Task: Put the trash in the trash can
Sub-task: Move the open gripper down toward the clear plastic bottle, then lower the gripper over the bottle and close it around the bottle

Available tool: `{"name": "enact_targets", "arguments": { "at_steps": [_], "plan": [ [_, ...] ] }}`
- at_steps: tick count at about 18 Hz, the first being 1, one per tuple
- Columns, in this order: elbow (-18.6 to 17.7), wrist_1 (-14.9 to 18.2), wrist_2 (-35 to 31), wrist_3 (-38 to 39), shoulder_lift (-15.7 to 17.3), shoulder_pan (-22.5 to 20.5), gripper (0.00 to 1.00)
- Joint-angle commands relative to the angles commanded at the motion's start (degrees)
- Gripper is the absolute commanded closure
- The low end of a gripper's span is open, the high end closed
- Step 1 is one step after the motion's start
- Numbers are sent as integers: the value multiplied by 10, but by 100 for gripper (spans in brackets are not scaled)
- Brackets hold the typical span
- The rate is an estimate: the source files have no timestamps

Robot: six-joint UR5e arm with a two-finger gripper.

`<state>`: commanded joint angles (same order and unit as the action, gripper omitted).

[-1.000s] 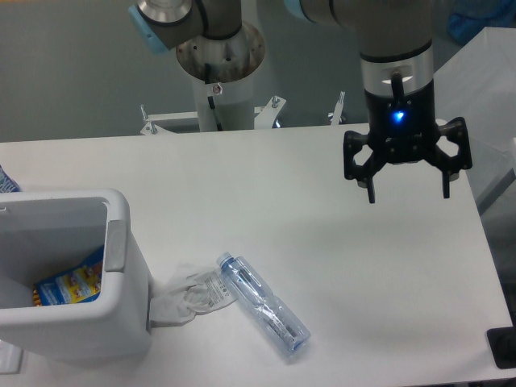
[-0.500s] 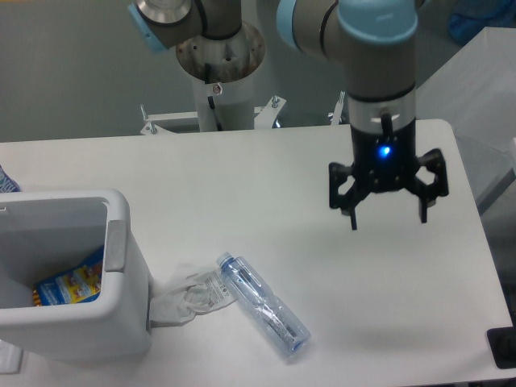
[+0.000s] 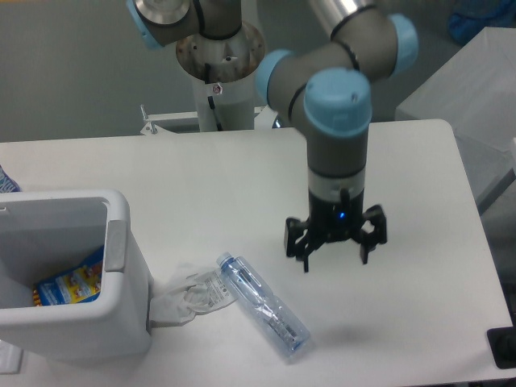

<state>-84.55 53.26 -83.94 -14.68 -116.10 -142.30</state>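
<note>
The white wrapper's edge is the only part of the wrapper that touches the clear crushed plastic bottle, so the bottle will come up by itself when I lift it, and the wrapper will stay behind.
A clear crushed plastic bottle with a bluish cap lies flat on the white table, slanting from upper left to lower right. A crumpled white wrapper with small print lies against its cap end, touching the trash can. The trash can is a boxy white bin with a grey side tab at the lower left. My gripper hangs open above the table, a short way right of and above the bottle, fingers pointing down, nothing between them.
Inside the bin lies a blue and orange packet. The arm's base column stands behind the table's far edge. The table's right edge runs well away to the gripper's right. A dark object sits at the lower right corner.
The gripper has moved left and down toward the bottle, dropping closer to the table. It stays open. Bottle, wrapper and bin have not moved.
</note>
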Motion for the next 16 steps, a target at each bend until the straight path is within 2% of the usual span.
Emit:
{"name": "enact_targets", "arguments": {
  "at_steps": [7,9,14,16],
  "plan": [
    [-1,-3,8,100,-42,9,0],
    [4,-28,8,126,-62,9,0],
    [22,-32,-9,128,-102,25,0],
    [23,-30,-9,128,-103,32,0]
  ]
}}
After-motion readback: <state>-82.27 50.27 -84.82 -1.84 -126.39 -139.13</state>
